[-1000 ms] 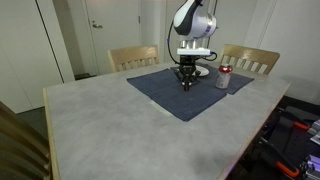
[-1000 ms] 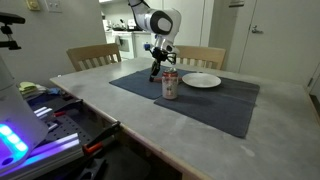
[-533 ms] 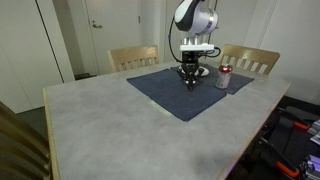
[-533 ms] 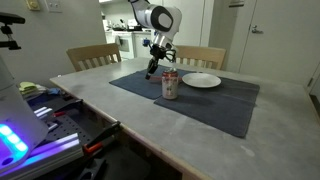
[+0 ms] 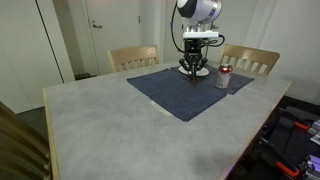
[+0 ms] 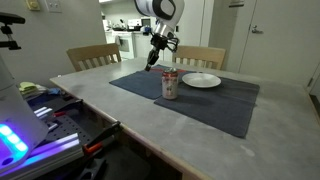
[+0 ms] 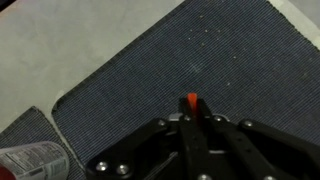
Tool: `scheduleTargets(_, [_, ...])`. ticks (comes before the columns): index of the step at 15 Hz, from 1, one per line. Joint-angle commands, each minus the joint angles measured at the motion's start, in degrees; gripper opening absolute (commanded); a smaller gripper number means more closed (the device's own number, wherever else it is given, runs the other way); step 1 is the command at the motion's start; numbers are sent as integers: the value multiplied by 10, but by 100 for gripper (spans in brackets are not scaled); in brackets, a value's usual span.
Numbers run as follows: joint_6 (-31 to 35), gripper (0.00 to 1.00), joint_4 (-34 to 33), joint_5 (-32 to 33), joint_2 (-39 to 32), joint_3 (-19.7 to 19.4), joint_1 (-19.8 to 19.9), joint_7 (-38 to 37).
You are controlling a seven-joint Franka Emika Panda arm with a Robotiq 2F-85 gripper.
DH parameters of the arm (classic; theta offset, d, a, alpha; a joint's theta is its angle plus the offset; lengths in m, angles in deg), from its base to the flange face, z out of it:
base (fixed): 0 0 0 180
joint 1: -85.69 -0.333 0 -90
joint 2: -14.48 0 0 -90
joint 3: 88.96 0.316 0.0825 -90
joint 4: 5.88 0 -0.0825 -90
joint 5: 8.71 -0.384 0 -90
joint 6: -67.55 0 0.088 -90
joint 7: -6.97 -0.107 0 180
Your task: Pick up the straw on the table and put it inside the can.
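Observation:
I should lift the red straw (image 7: 193,101) high from low beside the can and tilt my down-pointing gripper so the straw hangs down before I reach the can's top (image 6: 169,72).
My gripper (image 7: 191,120) is shut on the thin red straw (image 7: 191,101); only the straw's red tip shows between the fingers. In both exterior views the gripper (image 5: 194,68) (image 6: 153,58) hangs above the dark blue placemat (image 5: 175,97) (image 6: 215,103), clear of the surface. The red and silver can (image 5: 224,77) (image 6: 171,85) stands upright on the placemat, beside the gripper and lower than it. It also shows in the wrist view (image 7: 35,160) at the lower left. The grey speckled table (image 5: 100,130) (image 6: 120,112) carries all this.
A white round plate (image 6: 201,80) lies on the placemat just behind the can. Wooden chairs (image 5: 133,57) (image 5: 251,60) stand at the table's far side. A cluttered bench with tools (image 6: 50,110) is next to the table edge.
The gripper has risen from just above the placemat to a clearly higher position, still shut on the straw. The can and plate have not moved.

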Motion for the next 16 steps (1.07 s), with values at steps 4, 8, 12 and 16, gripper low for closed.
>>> scheduleTargets(4, [-1,9,-1,0,-5,0,-1,0])
scheduleTargets(8, [-5,2,-4,-3,-6,1,2,2])
scheduleTargets(12, [-47,2,-28,-34,-12,3,20,4])
scheduleTargets(16, [-64,2,-30,-119,-9,13,49,18])
